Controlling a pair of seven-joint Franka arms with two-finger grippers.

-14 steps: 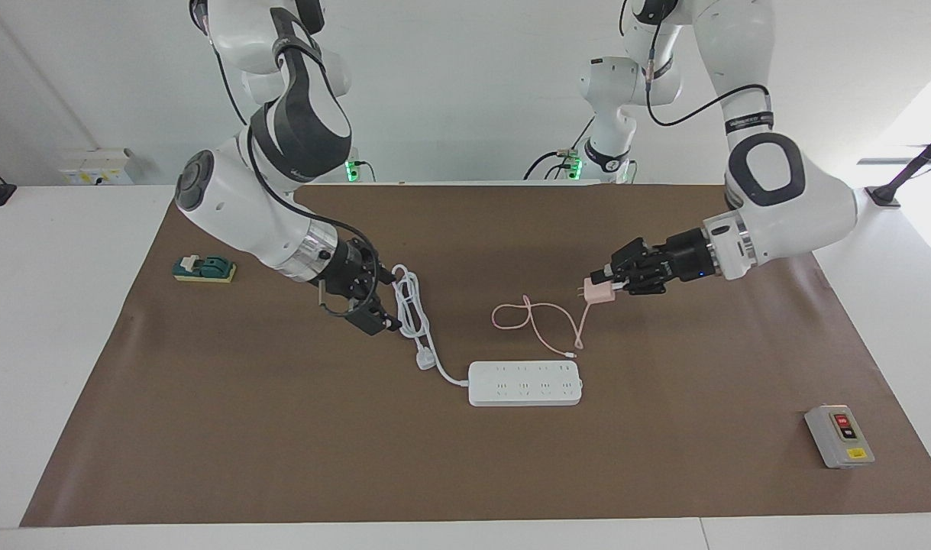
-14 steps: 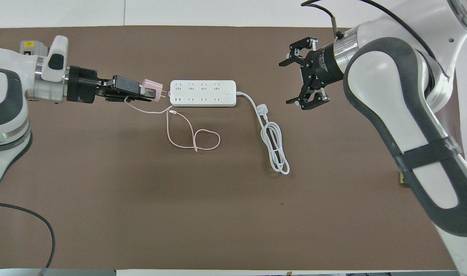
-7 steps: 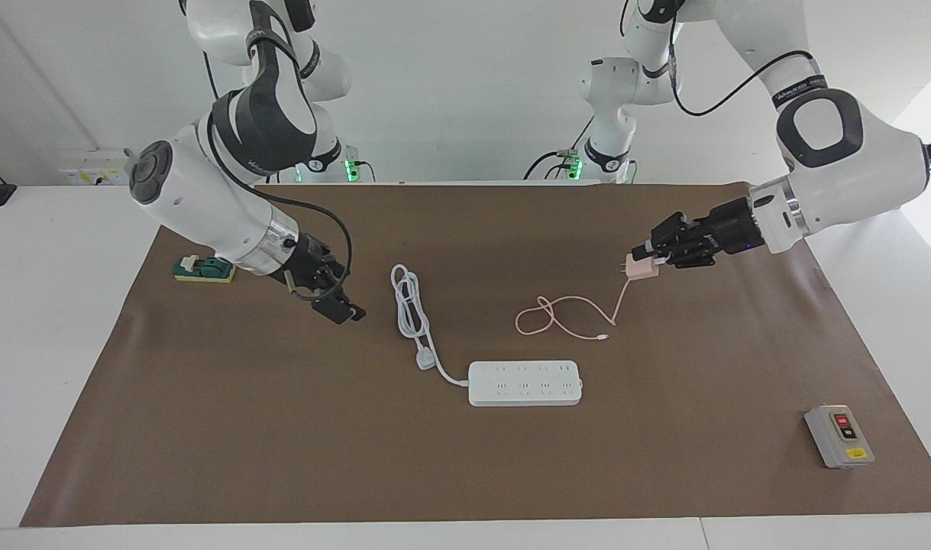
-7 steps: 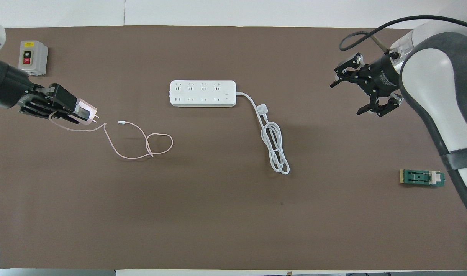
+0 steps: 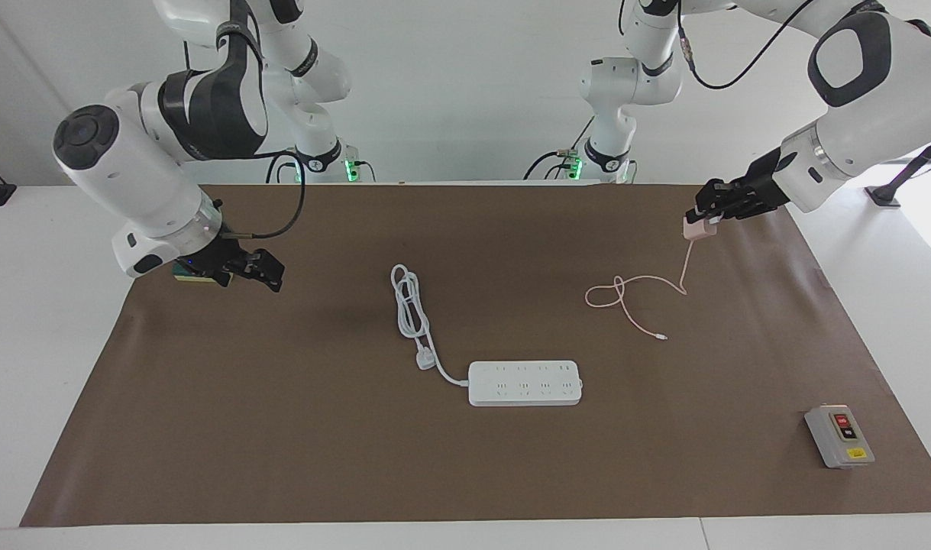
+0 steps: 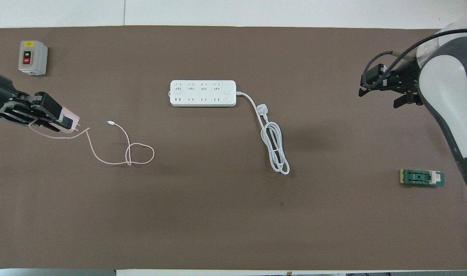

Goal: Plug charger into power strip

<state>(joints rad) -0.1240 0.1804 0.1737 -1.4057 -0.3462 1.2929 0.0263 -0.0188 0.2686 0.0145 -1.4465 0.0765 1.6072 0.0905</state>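
Note:
The charger's pins (image 6: 77, 127) are pointing across the mat, but the power strip's sockets are facing up, so I should use my left gripper to turn the pins down over the power strip's end sockets (image 6: 177, 94).
The power strip (image 5: 525, 383) (image 6: 202, 93) lies flat mid-table, its thick white cord and three-pin plug (image 5: 425, 357) (image 6: 263, 110) coiled toward the right arm's end. My left gripper (image 5: 700, 221) (image 6: 64, 119) is shut on the pale-pink charger (image 5: 694, 230) (image 6: 70, 115), held in the air over the mat near the left arm's end, well away from the strip. Its thin pink cable (image 5: 633, 294) (image 6: 118, 153) hangs down and loops on the mat. My right gripper (image 5: 255, 269) (image 6: 386, 90) is open and holds nothing, over the mat by the right arm's end.
A grey box with red and black buttons (image 5: 839, 435) (image 6: 33, 57) sits at the mat's corner farthest from the robots, at the left arm's end. A small green block (image 5: 181, 273) (image 6: 422, 178) lies at the right arm's end, partly hidden by the right gripper in the facing view.
The left gripper carried the charger away from the strip toward the left arm's end, dragging the pink cable along. The right gripper drew back toward the right arm's end, still open.

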